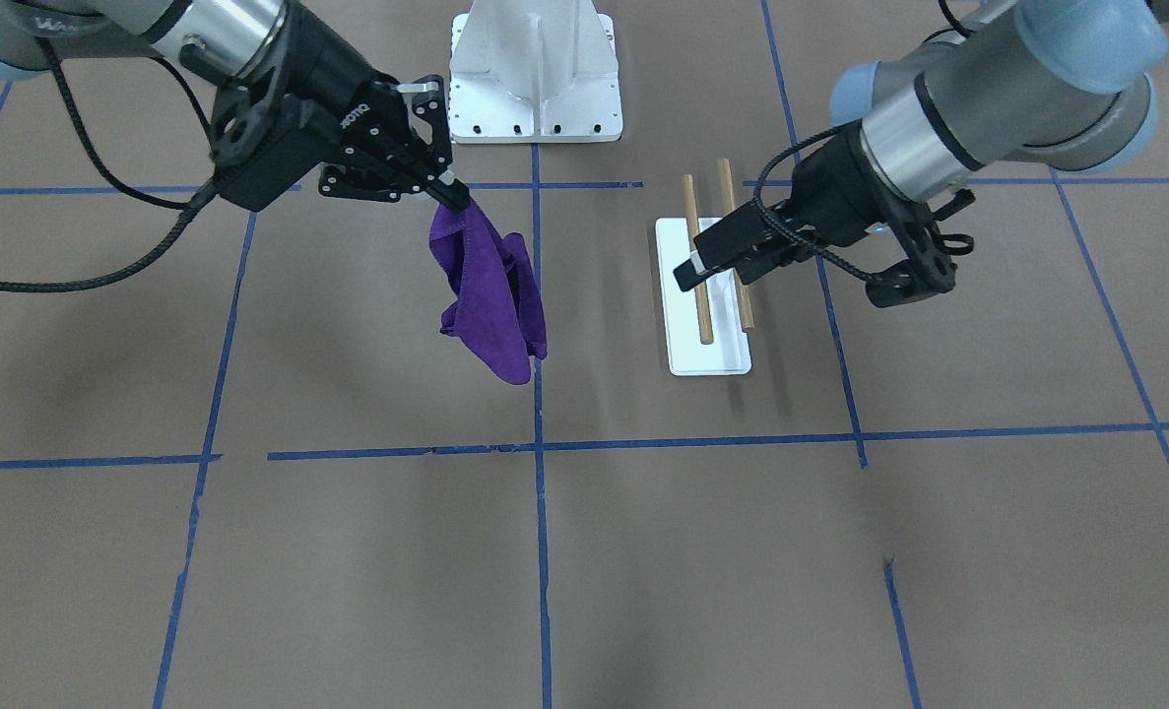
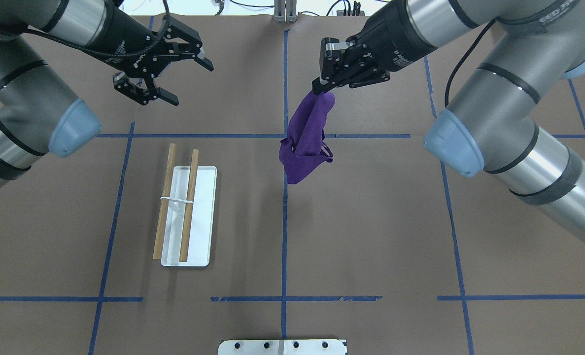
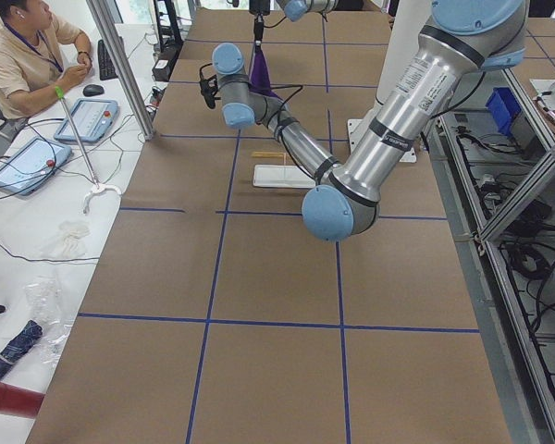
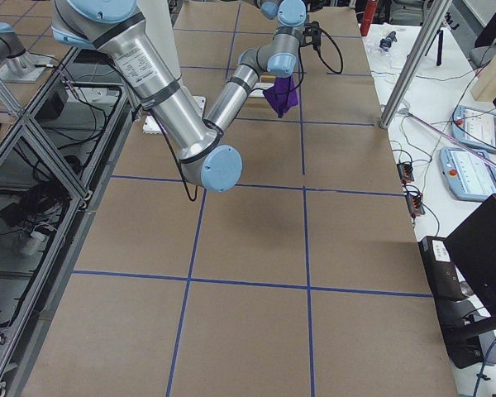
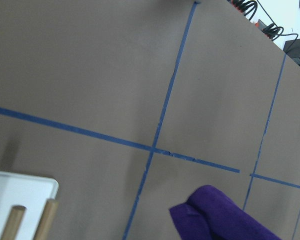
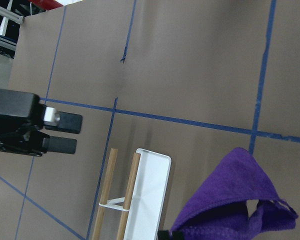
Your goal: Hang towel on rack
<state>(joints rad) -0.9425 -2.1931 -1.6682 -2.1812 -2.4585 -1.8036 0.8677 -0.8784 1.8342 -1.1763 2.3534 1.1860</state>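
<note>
The purple towel (image 1: pixel 492 309) will settle creased across both wooden rods when I lay it over the rack, because it hangs in limp folds (image 1: pixel 506 262).
A purple towel (image 2: pixel 306 143) hangs bunched in the air from my right gripper (image 2: pixel 320 88), which is shut on its top corner above the table's centre line. It also shows in the front view (image 1: pixel 490 295) under the same gripper (image 1: pixel 453 194). The rack (image 2: pixel 201 217) is a white tray base with two parallel wooden rods (image 2: pixel 189 204) held above it, on the table to the left of the towel. My left gripper (image 2: pixel 193 83) is open and empty in the air near the rack. The right wrist view shows the towel (image 6: pixel 235 200) and the rack (image 6: pixel 150 195).
The brown table is marked with blue tape lines (image 2: pixel 284 222). The white robot base plate (image 1: pixel 535 69) sits at the near middle edge. An operator (image 3: pixel 18 46) sits at a side desk beyond the table's far edge.
</note>
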